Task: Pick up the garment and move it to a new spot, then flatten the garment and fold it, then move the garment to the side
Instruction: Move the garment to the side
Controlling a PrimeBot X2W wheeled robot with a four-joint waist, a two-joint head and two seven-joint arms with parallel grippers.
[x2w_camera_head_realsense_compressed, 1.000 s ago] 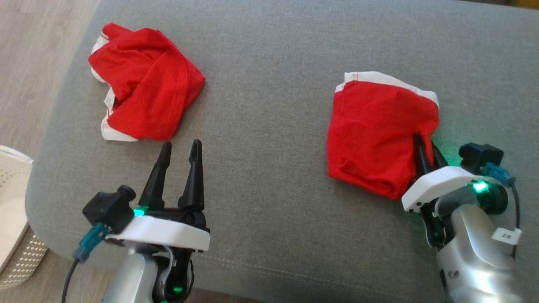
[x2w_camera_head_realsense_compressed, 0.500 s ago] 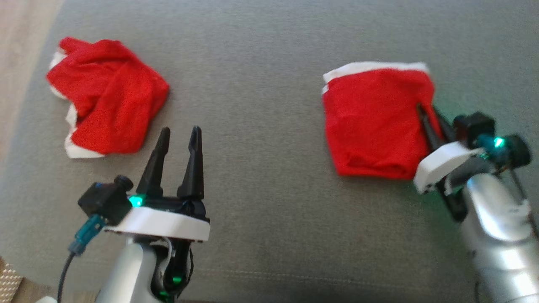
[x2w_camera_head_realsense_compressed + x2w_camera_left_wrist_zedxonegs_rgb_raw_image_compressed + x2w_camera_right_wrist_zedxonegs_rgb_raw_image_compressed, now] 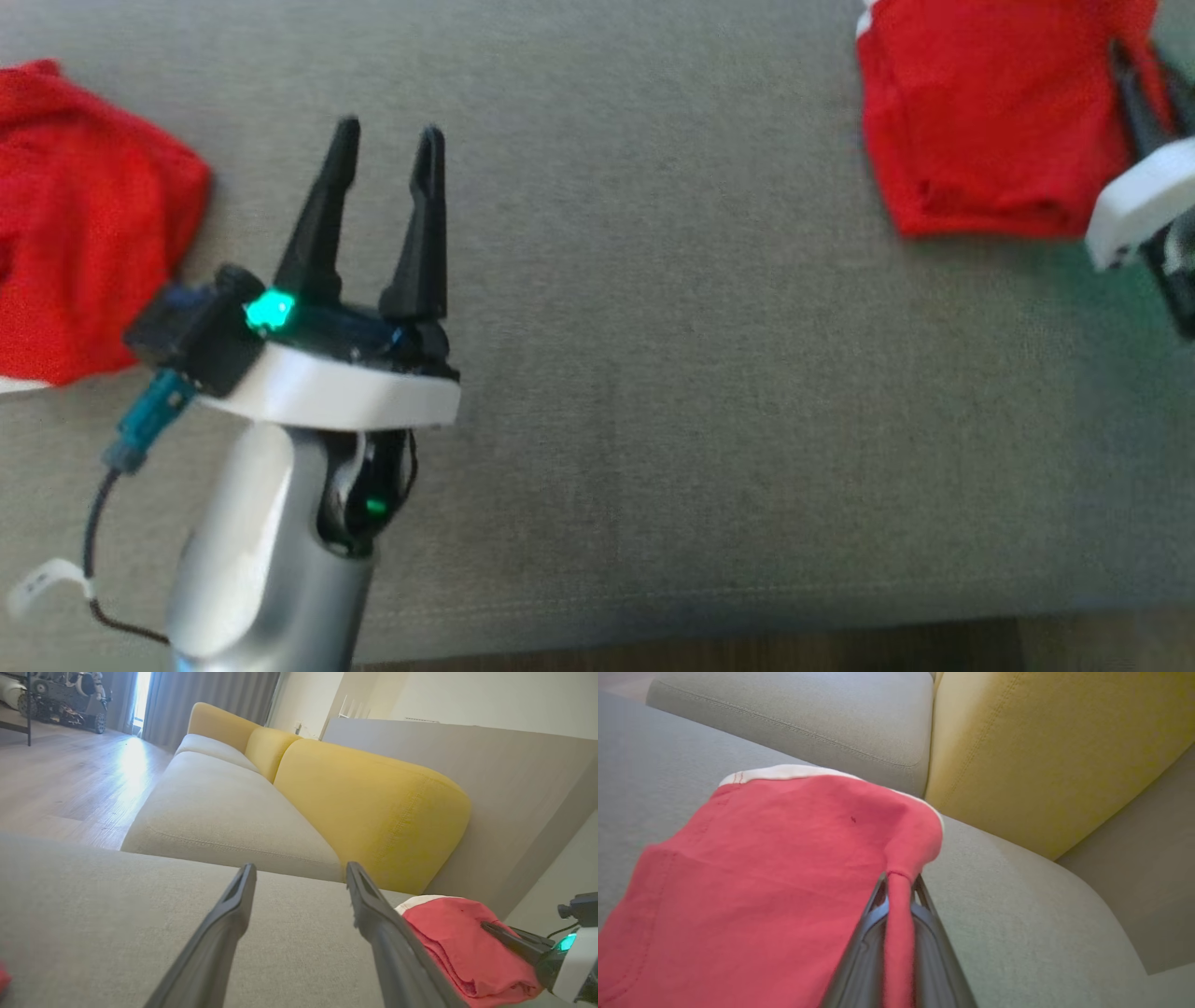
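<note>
The crumpled red bundle (image 3: pixel 90 230) has a white sliver (image 3: pixel 21 385) sticking out from under it, so I should expect hidden white sleeves to come into view when I lift the bundle and spread it out.
The garment (image 3: pixel 980 121) is a folded red bundle with a white band along its far edge, lying on the grey sofa seat (image 3: pixel 653 373) at the upper right of the head view. My right gripper (image 3: pixel 1125 65) is shut on a pinched fold at its right edge. The right wrist view shows red cloth (image 3: pixel 761 882) squeezed between the fingertips (image 3: pixel 899 879). The left wrist view has the garment (image 3: pixel 462 942) at lower right, with the right gripper (image 3: pixel 490 927) on it. My left gripper (image 3: pixel 387 131) (image 3: pixel 301 870) hovers open over bare seat, holding nothing.
A second, crumpled red bundle (image 3: pixel 84 215) lies at the seat's left edge, beside my left arm. Yellow back cushions (image 3: pixel 373 812) (image 3: pixel 1041 742) rise beyond the garment. The seat's front edge (image 3: pixel 653 635) runs along the bottom of the head view. Wooden floor (image 3: pixel 70 788) lies to the left.
The head camera has moved, shifting the whole view. My right gripper has stayed shut on the garment's right edge and drawn it rightward, away from the crumpled bundle. The left gripper stays open.
</note>
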